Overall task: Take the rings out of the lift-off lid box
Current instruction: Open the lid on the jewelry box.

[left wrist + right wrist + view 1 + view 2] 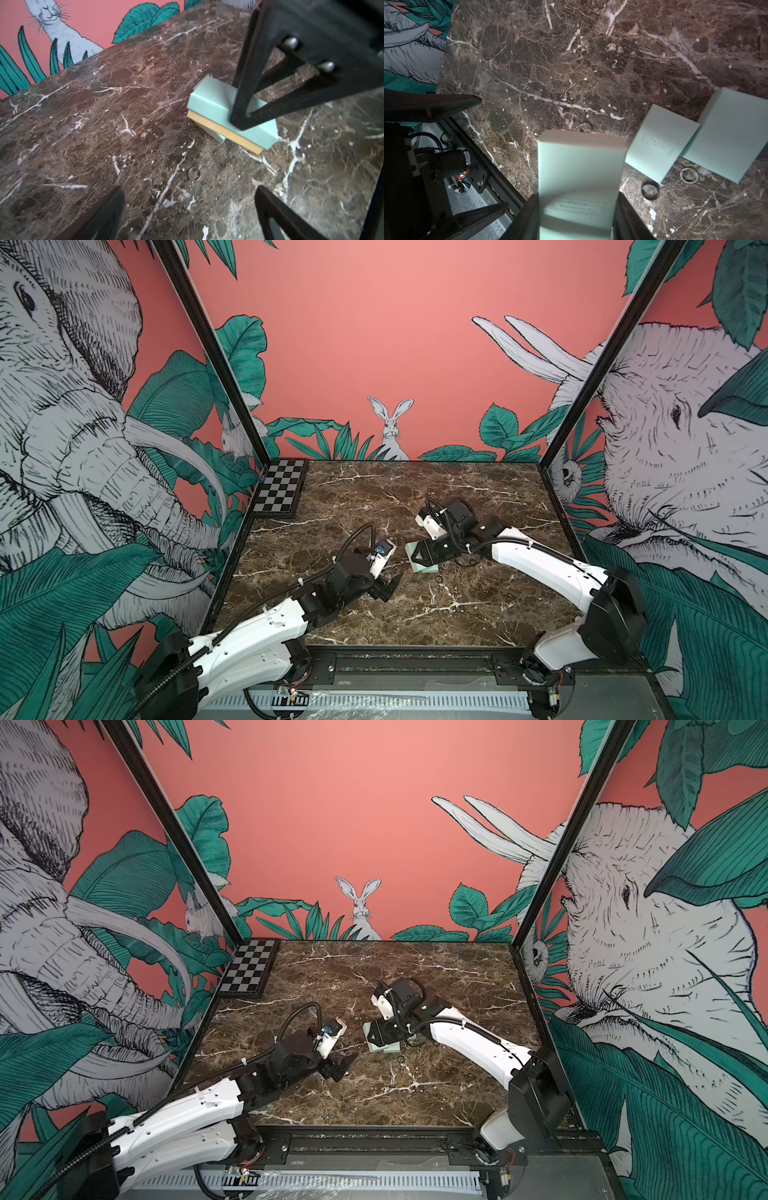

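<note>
The mint-green box lid (211, 99) in my right gripper is crooked to my left gripper's fingers, so I should line my left gripper up straight and grab the tan bottom side (224, 132) with it.
My right gripper (578, 216) is shut on a mint-green box lid (579, 170) printed "JEWELLERY", held tilted just above the marble; in a top view the right gripper (419, 556) covers most of that lid (410, 551). From the left wrist view the lid (214, 104) shows a tan underside, with another mint piece (219, 137) beneath. Three rings lie on the marble: a thin ring (585, 127) beyond the lid, a dark band (650, 190) and a beaded ring (689, 175). My left gripper (191, 216) hangs open to the left of the rings in both top views (438, 580) (400, 1060).
Two more mint-green box parts (660, 143) (726, 135) lie flat beside the held lid. A chessboard (279, 486) sits in the far left corner. A black rail (407, 659) runs along the table's front edge.
</note>
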You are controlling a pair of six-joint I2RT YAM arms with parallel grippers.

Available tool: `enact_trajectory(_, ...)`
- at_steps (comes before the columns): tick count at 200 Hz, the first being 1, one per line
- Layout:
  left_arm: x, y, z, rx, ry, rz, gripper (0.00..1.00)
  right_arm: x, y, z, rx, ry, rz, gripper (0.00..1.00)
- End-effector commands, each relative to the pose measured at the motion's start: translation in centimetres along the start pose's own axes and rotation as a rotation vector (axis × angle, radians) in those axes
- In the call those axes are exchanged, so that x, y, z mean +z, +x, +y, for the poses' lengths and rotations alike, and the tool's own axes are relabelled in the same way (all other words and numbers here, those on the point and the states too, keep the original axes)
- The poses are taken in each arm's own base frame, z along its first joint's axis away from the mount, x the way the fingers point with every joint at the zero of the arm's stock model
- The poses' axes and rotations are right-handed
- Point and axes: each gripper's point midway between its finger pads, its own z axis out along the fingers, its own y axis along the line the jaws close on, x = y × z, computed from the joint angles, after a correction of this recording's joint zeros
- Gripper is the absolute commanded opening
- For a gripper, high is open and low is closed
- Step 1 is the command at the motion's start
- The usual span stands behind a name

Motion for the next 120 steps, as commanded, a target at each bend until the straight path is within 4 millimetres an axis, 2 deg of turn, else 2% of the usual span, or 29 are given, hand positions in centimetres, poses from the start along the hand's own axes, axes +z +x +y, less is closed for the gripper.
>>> enact_trajectory(1,-0.9,1.9,-1.8,0.183,0.120,0.124,1.00,-0.7,-0.8,0.6,-0.057,-0.020,-0.059,0.44)
enact_trajectory(25,-2.1,2.1,-3.2,0.331,0.211,0.076,1.00,-0.8,-0.6,1.0,-0.073,-0.055,-0.075,0.44)
enact_trajectory(46,-2.4,2.4,-3.1,0.422,0.210,0.047,0.99,-0.9,-0.6,1.4,-0.080,-0.082,-0.096,0.44)
enact_trajectory(61,-2.5,2.0,-3.3,0.456,0.215,0.012,1.00,-0.9,-0.4,1.7,-0.087,-0.106,-0.097,0.44)
enact_trajectory(78,-2.2,0.7,-3.2,0.470,0.190,-0.049,0.99,-0.7,-0.1,2.1,-0.083,-0.138,-0.097,0.43)
enact_trajectory(105,-0.8,0.9,-2.8,0.513,0.156,-0.055,1.00,-0.9,-0.1,2.7,-0.093,-0.170,-0.102,0.43)
enact_trajectory(120,-0.2,0.1,-2.1,0.492,0.101,-0.082,1.00,-1.1,-0.1,3.0,-0.095,-0.190,-0.107,0.43)
